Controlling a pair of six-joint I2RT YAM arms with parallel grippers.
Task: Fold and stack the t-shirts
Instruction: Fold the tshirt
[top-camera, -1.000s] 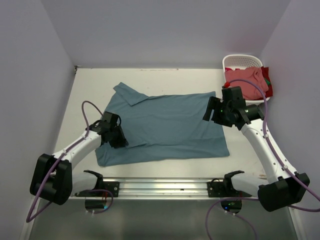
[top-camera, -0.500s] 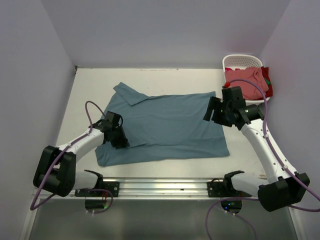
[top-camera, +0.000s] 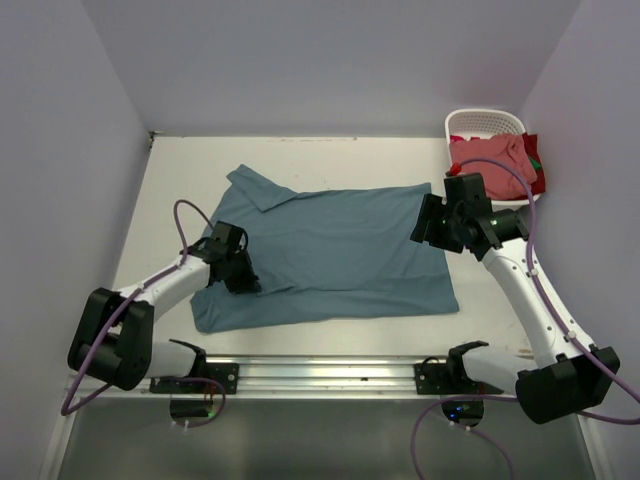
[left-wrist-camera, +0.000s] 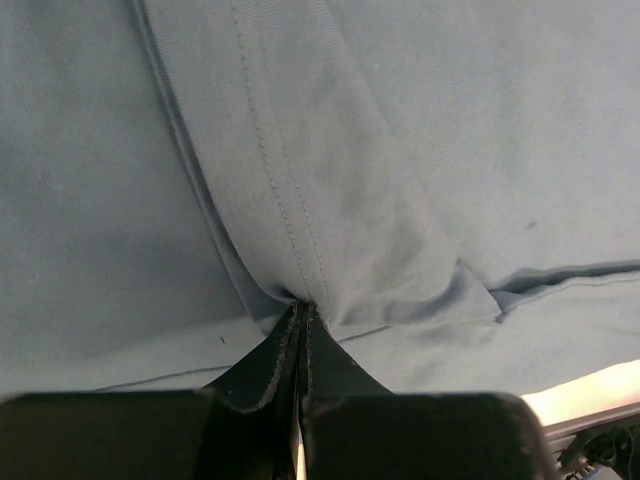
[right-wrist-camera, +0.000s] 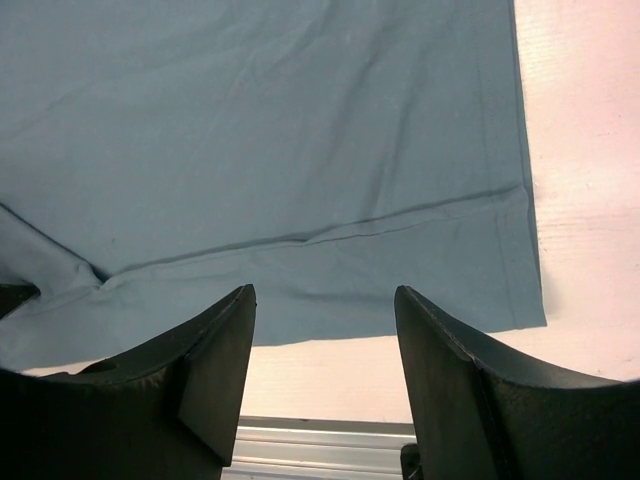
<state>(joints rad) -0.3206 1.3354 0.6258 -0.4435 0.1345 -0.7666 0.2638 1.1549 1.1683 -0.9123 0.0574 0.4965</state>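
Note:
My left gripper grips the fold's stitched hem (left-wrist-camera: 286, 220), and the t-shirt's flat middle (top-camera: 292, 241) is open. I should keep pulling the fold there until it lies flat.
The teal-blue t-shirt (top-camera: 335, 255) lies spread on the white table, partly folded, one sleeve pointing to the far left. My left gripper (top-camera: 243, 280) is shut on a pinched fold of the teal-blue t-shirt (left-wrist-camera: 330, 200) near its left front part; the left gripper (left-wrist-camera: 302, 312) grips hemmed cloth. My right gripper (top-camera: 425, 232) is open and empty, hovering above the shirt's right edge; in the right wrist view the right gripper (right-wrist-camera: 325, 310) frames the teal-blue t-shirt (right-wrist-camera: 260, 150). A salmon pink-red t-shirt (top-camera: 490, 155) lies bunched in the basket.
A white slotted basket (top-camera: 485, 125) stands at the back right corner, with red cloth (top-camera: 537, 170) hanging over its right side. A metal rail (top-camera: 330, 372) runs along the table's near edge. Purple-grey walls close in the left, back and right.
My left gripper has shifted slightly right along the shirt with the fold in it. My right gripper has barely moved.

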